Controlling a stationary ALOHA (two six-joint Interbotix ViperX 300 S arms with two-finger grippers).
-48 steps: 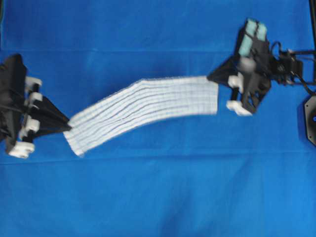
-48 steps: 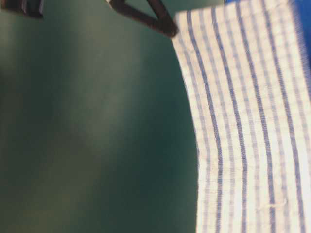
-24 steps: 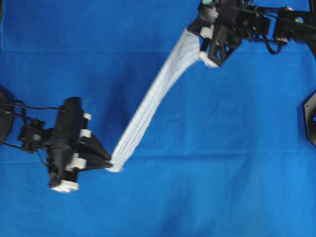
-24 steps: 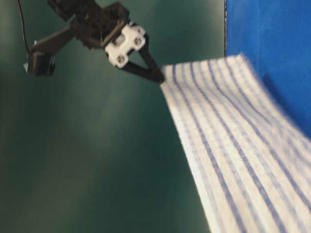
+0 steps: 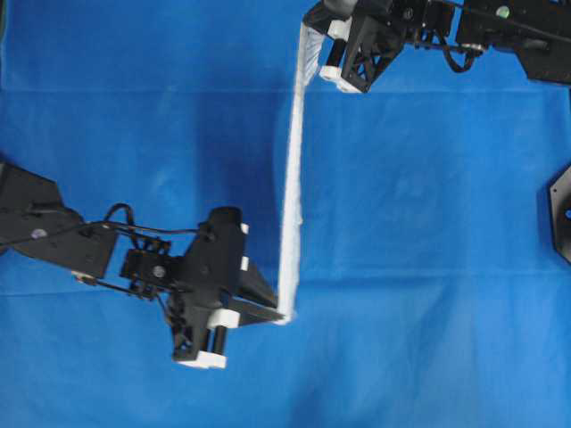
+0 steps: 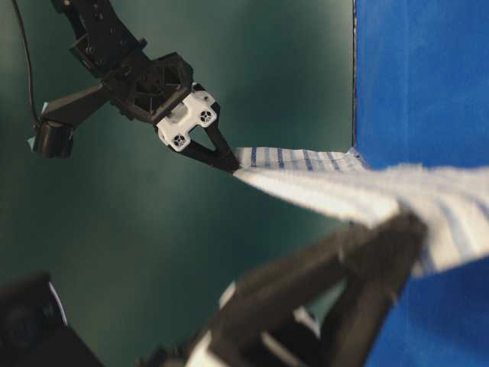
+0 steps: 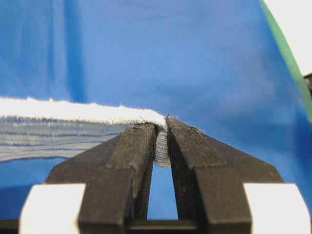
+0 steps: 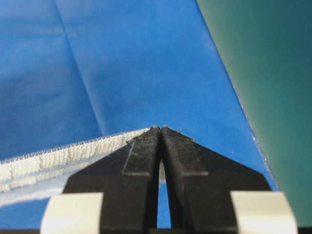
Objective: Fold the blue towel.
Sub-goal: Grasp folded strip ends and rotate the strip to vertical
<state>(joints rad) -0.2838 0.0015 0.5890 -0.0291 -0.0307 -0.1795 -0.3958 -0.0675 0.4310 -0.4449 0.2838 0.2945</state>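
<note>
The white towel with blue stripes hangs from both grippers as a narrow band [image 5: 292, 178]. My left gripper should pull the towel's near corner [image 5: 287, 308] back and down to lay the towel flat first.
The towel [image 5: 292, 178], white with thin blue stripes, hangs stretched in the air as a narrow band that runs from far to near, seen almost edge-on from above. My left gripper [image 5: 284, 315] is shut on its near corner. In the left wrist view the cloth [image 7: 73, 126] is pinched at the fingertips of the left gripper [image 7: 163, 124]. My right gripper [image 5: 310, 20] is shut on the far corner. Its tips [image 8: 160, 128] meet on the towel's hem [image 8: 58, 161]. From table level the right gripper [image 6: 231, 168] holds the far end of the striped band [image 6: 306, 159]. The left gripper [image 6: 409, 225] looms blurred in front.
A plain blue sheet [image 5: 428, 223] covers the table under both arms. Its edge [image 8: 234, 92] meets a green backdrop [image 6: 252, 76] beyond the right gripper. A black mount [image 5: 560, 214] sits at the right edge.
Both arms swung with the towel held. The right gripper went to the far side and leftward, the left one rightward and nearer. The towel turned from running left to right to running far to near.
</note>
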